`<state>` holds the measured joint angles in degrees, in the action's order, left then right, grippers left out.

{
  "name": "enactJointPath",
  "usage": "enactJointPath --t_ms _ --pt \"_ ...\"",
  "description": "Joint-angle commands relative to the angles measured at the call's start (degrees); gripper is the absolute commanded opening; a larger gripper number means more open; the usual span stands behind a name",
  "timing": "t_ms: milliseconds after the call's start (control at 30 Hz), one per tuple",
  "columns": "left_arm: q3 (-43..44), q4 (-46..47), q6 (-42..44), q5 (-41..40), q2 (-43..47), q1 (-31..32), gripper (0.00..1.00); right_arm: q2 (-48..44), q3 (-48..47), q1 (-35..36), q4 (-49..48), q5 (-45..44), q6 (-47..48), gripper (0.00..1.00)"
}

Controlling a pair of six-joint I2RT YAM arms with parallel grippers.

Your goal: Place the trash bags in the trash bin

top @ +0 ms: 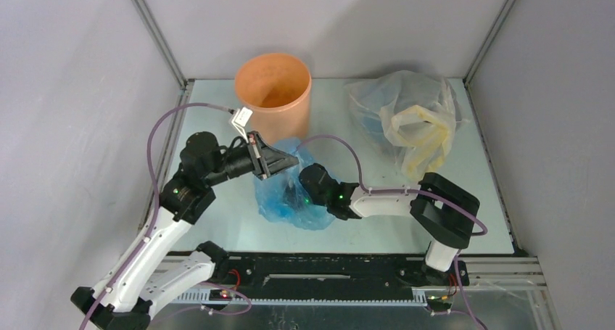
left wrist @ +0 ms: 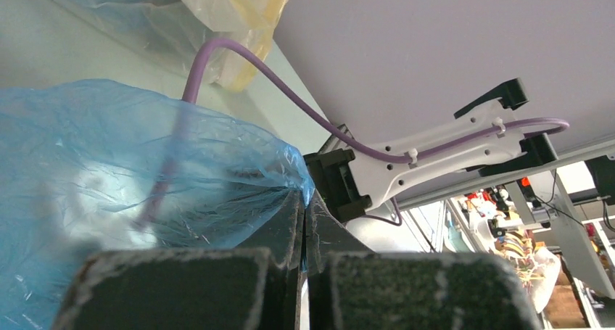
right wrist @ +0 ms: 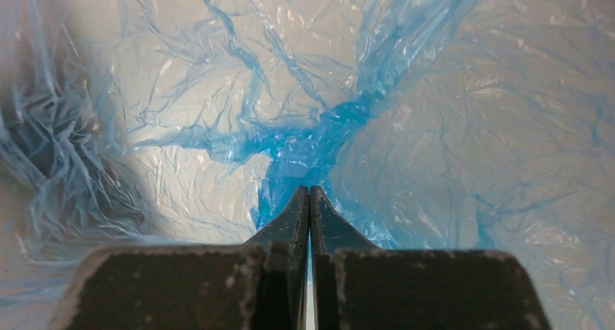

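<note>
My right gripper is deep inside with the light-blue trash bag (top: 284,199) bunched around it, so it should back out and spread the bag's rim (left wrist: 236,121) away from my left gripper.
A light-blue trash bag (top: 286,199) hangs crumpled above the table in front of the orange trash bin (top: 273,89), which stands upright with its mouth open. My left gripper (top: 292,160) is shut on the bag's upper edge; in the left wrist view a fold of blue film (left wrist: 109,163) is pinched at the tips of this gripper (left wrist: 304,197). My right gripper (top: 290,194) reaches into the bag from the right, and shows only dimly through the film. In the right wrist view that gripper (right wrist: 310,192) is shut on nothing, with a gathered pleat of the trash bag (right wrist: 304,145) beyond its tips.
A clear plastic sack (top: 410,112) with pale yellow contents sits at the back right, beside the bin. Purple cables arc over both arms. Grey walls enclose the table on three sides. The right arm's forearm (left wrist: 435,149) crosses the left wrist view.
</note>
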<state>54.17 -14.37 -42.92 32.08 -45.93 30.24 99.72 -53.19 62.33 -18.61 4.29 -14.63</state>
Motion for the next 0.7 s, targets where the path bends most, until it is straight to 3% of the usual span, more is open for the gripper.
enactJointPath --t_ms 0,300,500,667 --pt "0.63 0.77 0.27 0.37 0.42 -0.25 0.0 0.29 -2.1 0.59 -1.65 -0.58 -1.76 0.0" --pt "10.52 6.56 -5.96 1.53 -1.38 -0.18 0.0 4.99 -2.19 2.19 -4.22 -0.52 -4.37 0.0" --pt "15.82 15.7 -13.84 2.33 -2.85 -0.18 0.0 3.64 -2.2 1.89 0.06 -4.25 -4.14 0.0" --pt "21.34 16.3 -15.39 2.49 -3.16 -0.19 0.01 1.38 -2.12 1.16 4.8 -8.77 -3.65 0.0"
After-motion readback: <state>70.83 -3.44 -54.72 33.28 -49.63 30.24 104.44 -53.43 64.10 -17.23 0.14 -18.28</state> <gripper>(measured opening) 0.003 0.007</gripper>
